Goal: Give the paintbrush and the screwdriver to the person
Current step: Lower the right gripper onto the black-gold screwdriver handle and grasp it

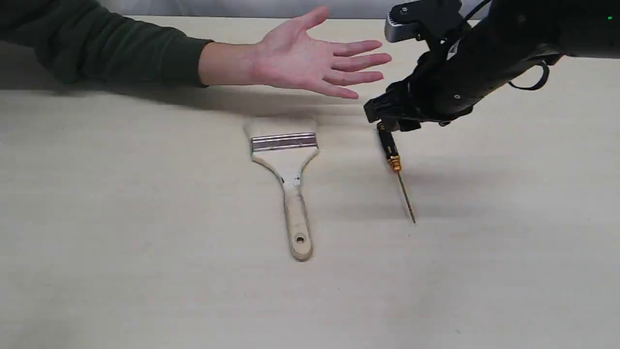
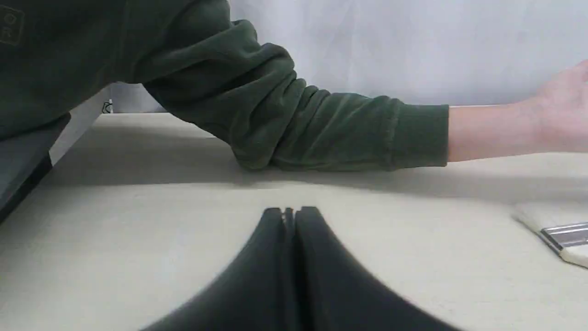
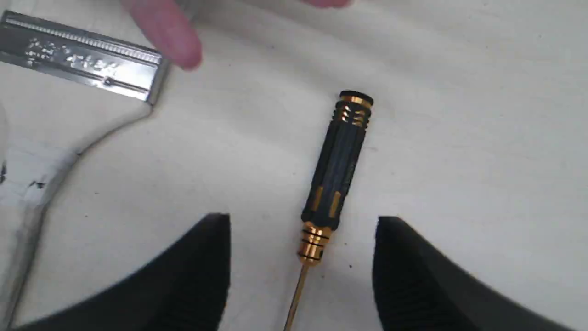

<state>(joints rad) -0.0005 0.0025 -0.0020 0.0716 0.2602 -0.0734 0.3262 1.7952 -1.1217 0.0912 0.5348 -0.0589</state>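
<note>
I expect the screwdriver [image 1: 396, 166] to turn square to my right gripper's open fingers when I grip and lift, because the black handle [image 3: 337, 160] lies slanted between them.
The person's open hand [image 1: 300, 58] is held palm up at the back of the table, dark green sleeve [image 2: 285, 115] behind it. The paintbrush [image 1: 286, 160] lies flat in the middle, bristles toward the hand; its silver band [image 3: 87, 64] shows in the right wrist view. To its right the screwdriver [image 1: 393, 160] lies on the table, black handle [image 3: 340, 170] toward the hand. My right gripper [image 3: 303, 220] is open just above it, one finger on each side of the gold collar, not touching. My left gripper [image 2: 289, 211] is shut on nothing, low over the table well in front of the sleeve.
The pale table [image 1: 145, 242] stretches wide to the left of and in front of the tools. A white wall [image 2: 413, 46] stands behind it. The right arm [image 1: 484, 58] reaches in from the upper right, close to the person's fingertips [image 1: 382, 60].
</note>
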